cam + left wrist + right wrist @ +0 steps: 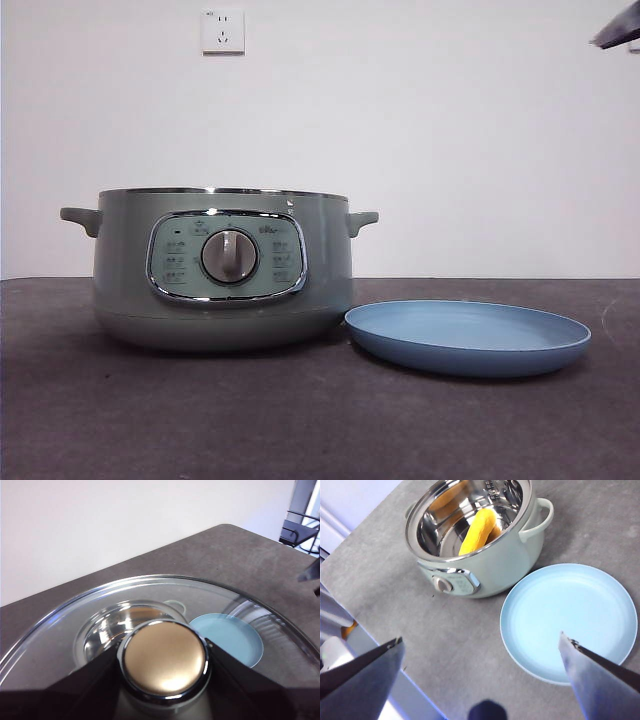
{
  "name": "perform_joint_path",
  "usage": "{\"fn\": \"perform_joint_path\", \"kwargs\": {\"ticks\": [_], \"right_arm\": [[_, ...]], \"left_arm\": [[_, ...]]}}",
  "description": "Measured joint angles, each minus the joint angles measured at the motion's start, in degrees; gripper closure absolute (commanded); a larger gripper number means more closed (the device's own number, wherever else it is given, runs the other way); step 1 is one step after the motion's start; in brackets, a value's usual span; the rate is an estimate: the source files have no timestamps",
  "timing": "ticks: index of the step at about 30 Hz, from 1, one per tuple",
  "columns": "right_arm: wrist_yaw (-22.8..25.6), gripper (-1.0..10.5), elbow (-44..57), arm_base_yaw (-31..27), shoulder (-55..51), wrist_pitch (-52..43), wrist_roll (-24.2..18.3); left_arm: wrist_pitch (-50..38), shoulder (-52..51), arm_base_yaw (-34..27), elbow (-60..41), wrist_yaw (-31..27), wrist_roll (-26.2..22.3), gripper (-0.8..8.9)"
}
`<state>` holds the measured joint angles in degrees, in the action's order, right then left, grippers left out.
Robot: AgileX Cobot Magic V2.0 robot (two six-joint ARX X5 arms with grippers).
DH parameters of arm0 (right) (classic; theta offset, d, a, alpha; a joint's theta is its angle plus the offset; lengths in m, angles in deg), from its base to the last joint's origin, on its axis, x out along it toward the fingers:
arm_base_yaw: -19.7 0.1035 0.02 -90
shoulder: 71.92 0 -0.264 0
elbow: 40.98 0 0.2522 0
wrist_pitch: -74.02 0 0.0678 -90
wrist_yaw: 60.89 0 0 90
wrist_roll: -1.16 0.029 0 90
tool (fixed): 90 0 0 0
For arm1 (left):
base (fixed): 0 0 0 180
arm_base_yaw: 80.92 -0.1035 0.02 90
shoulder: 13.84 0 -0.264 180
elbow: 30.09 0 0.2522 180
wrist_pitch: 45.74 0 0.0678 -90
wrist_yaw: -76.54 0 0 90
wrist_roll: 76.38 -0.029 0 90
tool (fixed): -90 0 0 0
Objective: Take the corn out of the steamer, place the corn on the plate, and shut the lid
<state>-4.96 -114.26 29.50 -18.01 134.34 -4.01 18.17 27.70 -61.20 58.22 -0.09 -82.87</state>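
The yellow corn (479,531) will stay still when the robot puts it down, because the light-blue plate has a flat bottom inside a raised rim (467,327).
The steamer (220,270) stands open at the table's left; the right wrist view (485,560) shows it from above. The yellow corn (479,528) lies inside its steel bowl. The light-blue plate (467,338) lies empty right of the steamer, almost touching it, and also shows in the right wrist view (570,620). My left gripper (162,657) is shut on the knob (165,660) of the glass lid (60,630) and holds it high above the table, out of the front view. My right gripper (481,640) is open and empty, high above the table in front of the plate.
A black arm tip (620,28) shows at the top right corner of the front view. A wall socket (222,30) is on the white wall behind. The dark grey table (300,420) stretches in front of the steamer and the plate.
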Motion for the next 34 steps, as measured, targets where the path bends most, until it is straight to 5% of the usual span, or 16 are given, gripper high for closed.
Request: {"fn": "perform_joint_path", "kwargs": {"ticks": [11, 15, 34], "right_arm": [[0.37, 3.5, -0.17, 7.23, 5.68, -20.76, 11.32], [5.33, 3.5, -2.12, 12.44, 11.39, -26.58, 14.56], [21.07, 3.5, -41.05, 27.85, 53.64, -26.67, 14.82]], "left_arm": [[1.27, -9.01, 0.00, -13.35, 0.17, 1.46, 8.20], [3.10, -10.43, 0.00, -15.02, 0.17, 1.66, 8.20], [9.77, -17.49, 0.00, -14.97, 0.31, 2.03, 8.20]]}}
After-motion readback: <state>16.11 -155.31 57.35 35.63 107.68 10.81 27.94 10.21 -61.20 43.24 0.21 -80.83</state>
